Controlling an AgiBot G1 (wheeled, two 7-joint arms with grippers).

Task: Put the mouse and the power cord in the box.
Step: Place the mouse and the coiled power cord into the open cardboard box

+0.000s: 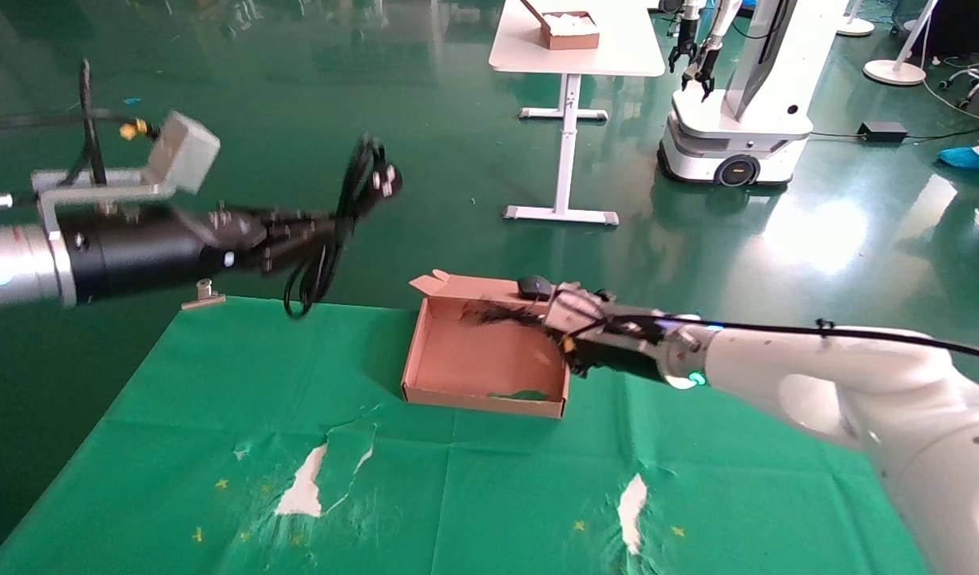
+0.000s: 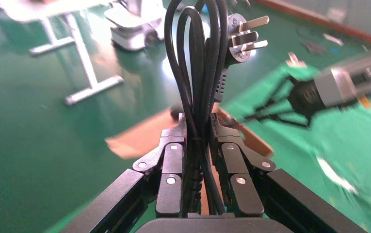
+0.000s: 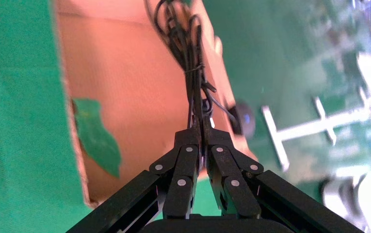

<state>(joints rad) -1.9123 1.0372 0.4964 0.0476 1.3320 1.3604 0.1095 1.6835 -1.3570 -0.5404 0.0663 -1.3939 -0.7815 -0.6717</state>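
The mouse is at the box's far rim (image 1: 534, 287), and its cable is over the box. Next, my right gripper moves back and lowers the mouse onto the box's bottom (image 1: 513, 366).
My left gripper (image 1: 334, 229) is raised off the table's far left corner, shut on the power cord (image 1: 354, 200). Its thick black loops hang down on one side, and the pronged plug (image 2: 244, 36) sticks up past the fingers (image 2: 171, 160). The pinkish-brown box (image 1: 457, 363) lies open on the green cloth, lid flap at its far side. My right gripper (image 1: 549, 317) reaches over the box's right wall, shut on the mouse's thin bunched cable (image 3: 185, 43), which stretches over the box floor. The black mouse (image 1: 535, 287) sits at the box's far rim, near the lid flap (image 1: 457, 285).
The green tablecloth (image 1: 218, 415) is torn, with white patches near the front. A metal clip (image 1: 204, 295) holds its far left edge. Beyond the table stand a white desk (image 1: 577, 48) with a small box and another robot (image 1: 737, 120).
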